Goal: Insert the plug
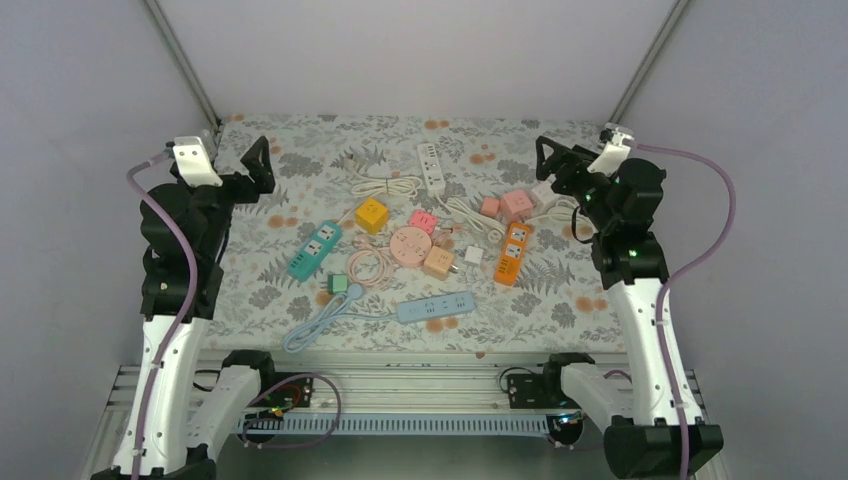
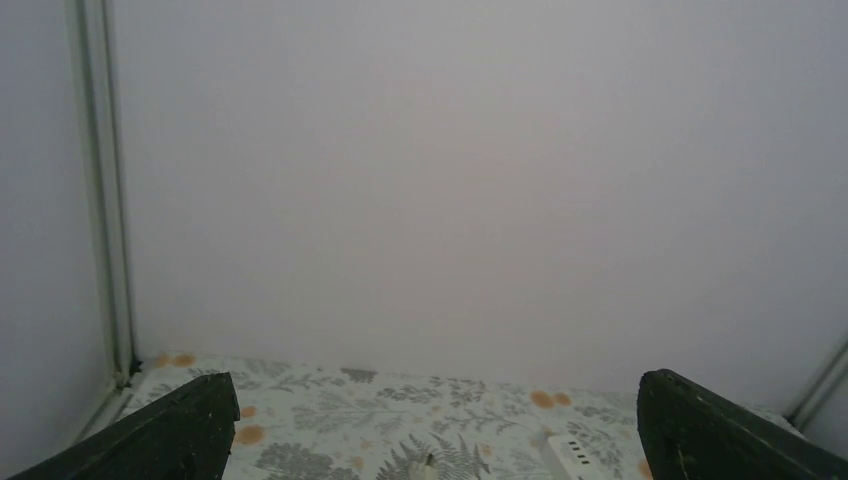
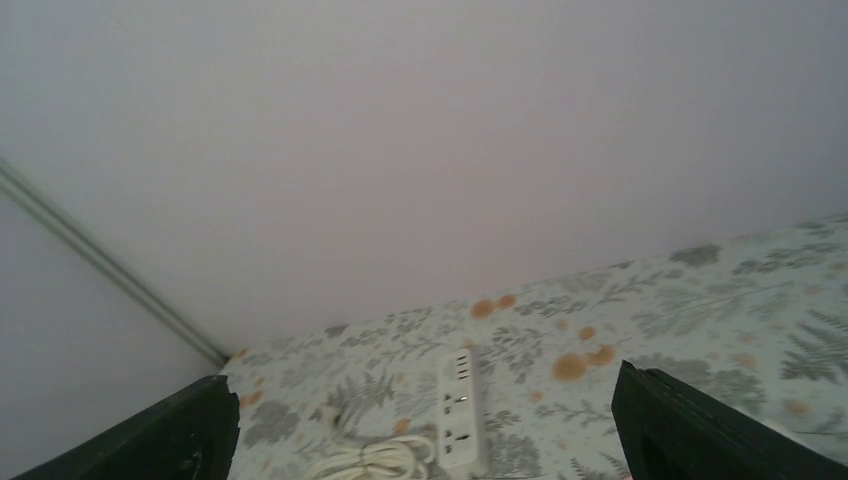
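The larger pink cube's top (image 1: 516, 203) is clear near the robot's open right gripper, so the gripper should go on moving down toward that cube (image 1: 517, 208) until both fingers straddle the cube's sides.
Several power strips and plugs lie on the floral cloth. A blue strip (image 1: 436, 307) lies at the front, its cable looping toward a green plug (image 1: 337, 285). A white strip (image 1: 432, 166) (image 3: 458, 410) with a coiled white cable (image 1: 385, 186) (image 3: 370, 462) lies at the back. A teal strip (image 1: 314, 250) and an orange strip (image 1: 512, 252) flank the middle. My left gripper (image 1: 258, 160) (image 2: 437, 385) hangs open at the back left, above the cloth. My right gripper (image 1: 548, 158) (image 3: 425, 380) hangs open at the back right. Neither holds anything.
A yellow cube socket (image 1: 372, 214), a round pink socket (image 1: 410, 245), a peach cube (image 1: 438, 262) and pink cubes (image 1: 515, 204) crowd the middle. Grey walls close the back and both sides. The white strip's end (image 2: 572, 455) shows low in the left wrist view.
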`<state>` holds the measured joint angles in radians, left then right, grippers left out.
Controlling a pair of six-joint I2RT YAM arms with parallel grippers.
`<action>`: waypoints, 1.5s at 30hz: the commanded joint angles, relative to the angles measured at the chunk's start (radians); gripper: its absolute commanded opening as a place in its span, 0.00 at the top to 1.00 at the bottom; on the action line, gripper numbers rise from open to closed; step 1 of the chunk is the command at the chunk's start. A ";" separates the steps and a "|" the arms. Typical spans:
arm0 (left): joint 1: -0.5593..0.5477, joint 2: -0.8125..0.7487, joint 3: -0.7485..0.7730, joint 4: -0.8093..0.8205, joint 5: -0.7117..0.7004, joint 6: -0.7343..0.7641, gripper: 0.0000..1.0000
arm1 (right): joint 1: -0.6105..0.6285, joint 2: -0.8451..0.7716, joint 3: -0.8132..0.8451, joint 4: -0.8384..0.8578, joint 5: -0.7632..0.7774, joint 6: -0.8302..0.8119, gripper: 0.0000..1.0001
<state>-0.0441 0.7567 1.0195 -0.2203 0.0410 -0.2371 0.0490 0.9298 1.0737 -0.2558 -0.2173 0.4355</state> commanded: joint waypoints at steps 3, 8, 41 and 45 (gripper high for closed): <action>0.032 -0.056 -0.084 0.103 0.143 -0.053 0.00 | -0.039 0.064 -0.028 0.120 -0.249 0.094 0.04; 0.040 -0.078 -0.151 0.175 0.226 -0.057 0.00 | -0.047 0.149 -0.076 0.185 -0.316 0.169 0.04; 0.041 0.128 -0.226 0.306 0.604 -0.080 0.00 | 0.093 0.953 0.223 -0.239 0.334 -0.306 0.03; 0.039 0.130 -0.227 0.314 0.615 -0.087 0.00 | 0.093 0.977 0.225 -0.235 0.346 -0.303 0.14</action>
<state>-0.0067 0.8864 0.7757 0.0837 0.6399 -0.3260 0.1429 1.8832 1.2728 -0.4778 0.0963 0.1562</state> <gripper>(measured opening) 0.999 0.930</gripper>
